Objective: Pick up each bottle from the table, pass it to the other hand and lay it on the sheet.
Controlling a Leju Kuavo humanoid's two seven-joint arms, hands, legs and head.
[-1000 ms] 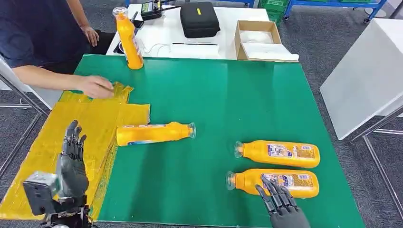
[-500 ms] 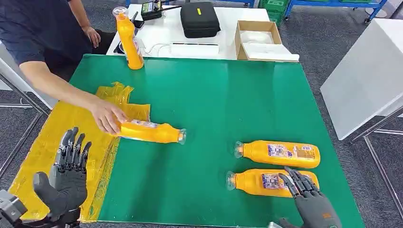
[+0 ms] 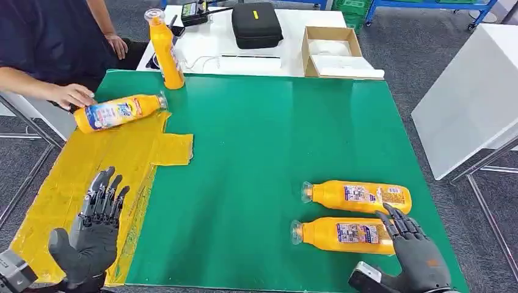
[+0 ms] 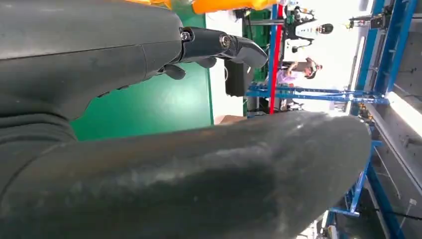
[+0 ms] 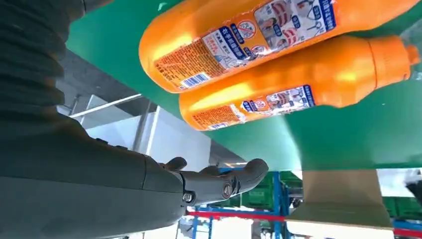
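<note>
My gripper will lift the nearer bottle [image 3: 347, 234], and the farther bottle should stay where it lies then, because a narrow piece of green [image 3: 335, 212] separates the two along their sides.
Two orange bottles lie side by side at the near right of the green table [image 3: 275, 134]: the farther bottle [image 3: 357, 197] and the nearer bottle [image 3: 342, 235]. My right hand [image 3: 414, 253] is open, its fingertips at the nearer bottle's base end; both bottles appear in the right wrist view [image 5: 278, 45]. My left hand [image 3: 91, 235] hovers open, palm up, over the yellow sheet [image 3: 91, 171]. A person's hand [image 3: 72, 96] holds a third bottle [image 3: 119, 112] above the sheet's far edge. A fourth bottle [image 3: 165, 52] stands upright at the table's far left.
Behind the green table is a white table with a black case [image 3: 255, 24] and an open cardboard box [image 3: 333, 52]. A white panel [image 3: 470, 91] stands to the right. The person sits at the far left.
The person lifted the bottle from the sheet's edge and carried it to the far left. My right hand slid right along the nearer bottle. My left hand shifted slightly.
</note>
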